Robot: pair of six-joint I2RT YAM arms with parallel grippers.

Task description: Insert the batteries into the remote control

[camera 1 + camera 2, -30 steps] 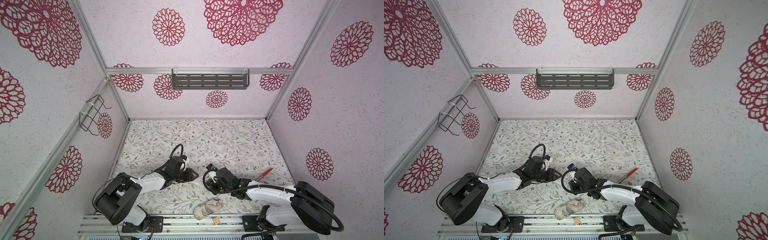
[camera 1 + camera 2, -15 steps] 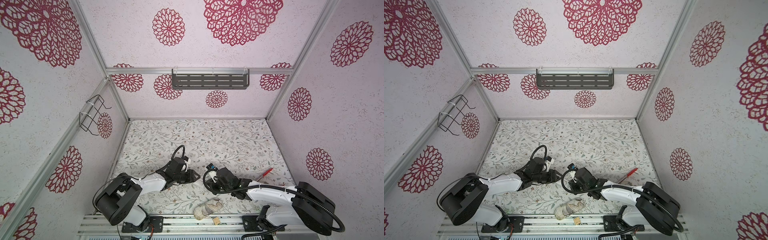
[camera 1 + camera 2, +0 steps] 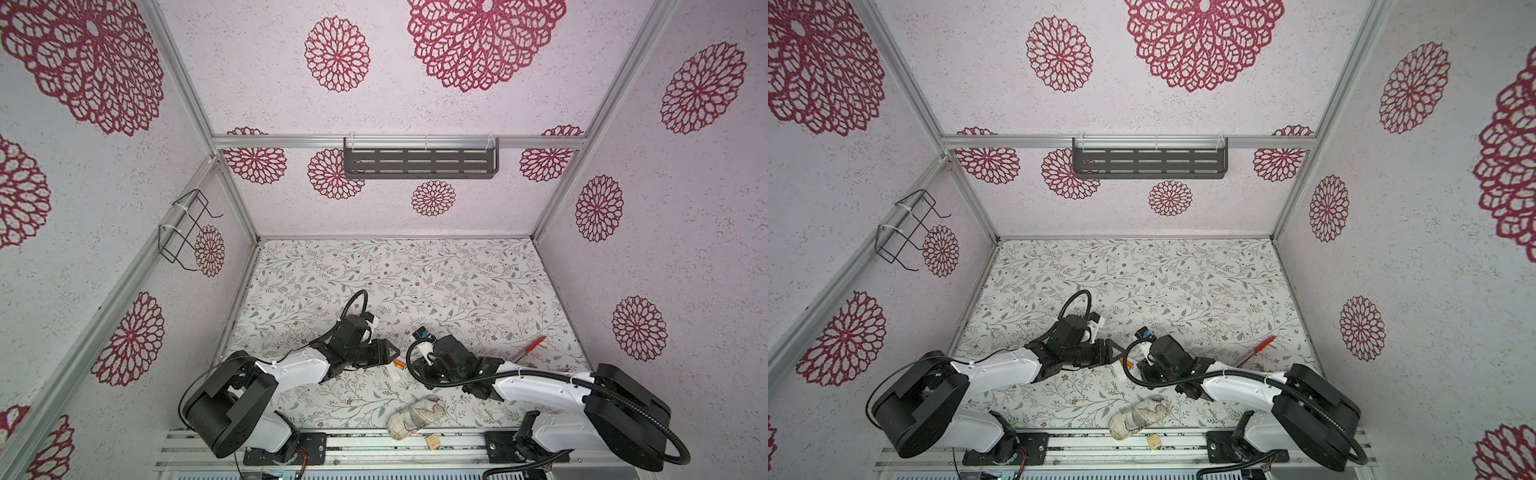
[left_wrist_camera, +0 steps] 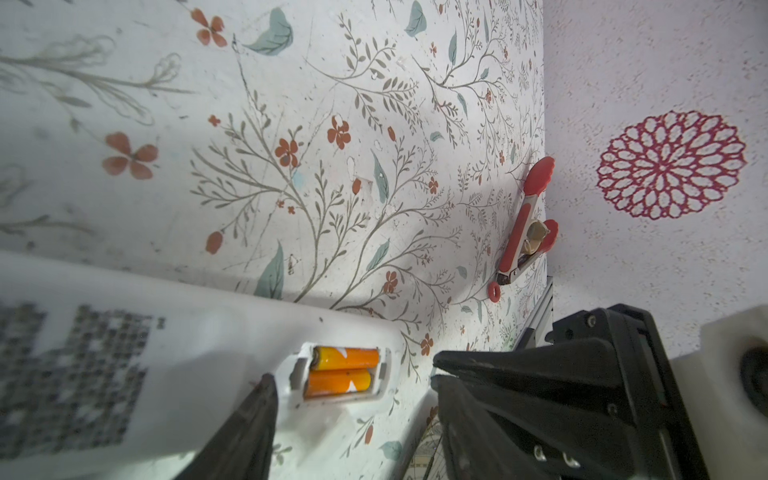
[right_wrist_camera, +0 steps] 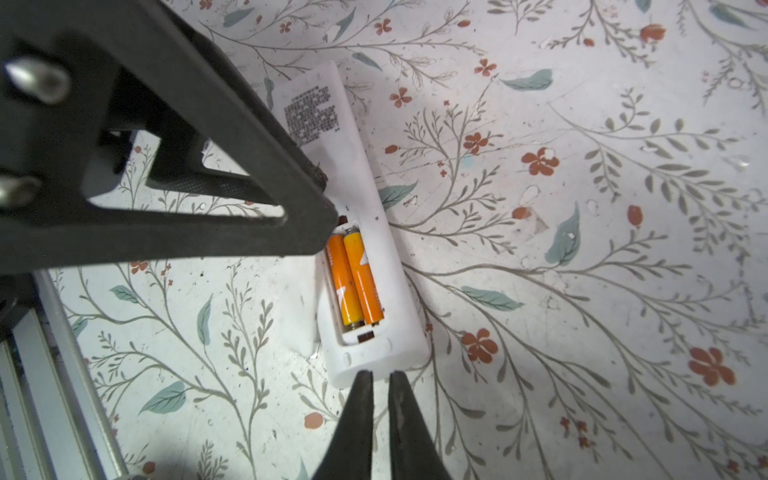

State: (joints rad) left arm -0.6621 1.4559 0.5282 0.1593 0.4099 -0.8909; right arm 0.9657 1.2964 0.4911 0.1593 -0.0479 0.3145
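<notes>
My left gripper is hanging over the filled compartment (image 5: 354,280). I should move it away so that my right gripper can pick up the white cover (image 5: 296,316) next to the remote control.
The remote control (image 5: 374,199) is a slim white bar lying back-up on the floral table, with a printed label near one end. Its compartment is uncovered, and the batteries (image 5: 353,282), two orange cylinders, lie side by side in it (image 4: 340,370). My left gripper (image 4: 351,372) is open: one finger rests over the remote's back and the other stands past its end. My right gripper (image 5: 380,376) is shut and empty, its tips at the remote's short end by the compartment. In both top views an orange battery (image 3: 400,365) (image 3: 1129,365) shows between the two grippers.
Red-handled tongs (image 4: 525,220) (image 3: 532,347) lie by the right wall. A beige patterned cloth bundle (image 3: 415,415) and a small wooden block (image 3: 433,441) sit at the front edge. A dark shelf (image 3: 419,163) hangs on the back wall and a wire rack (image 3: 183,232) on the left wall.
My left gripper's jaws have spread wider and it has barely moved. The right arm and the remote have not moved.
</notes>
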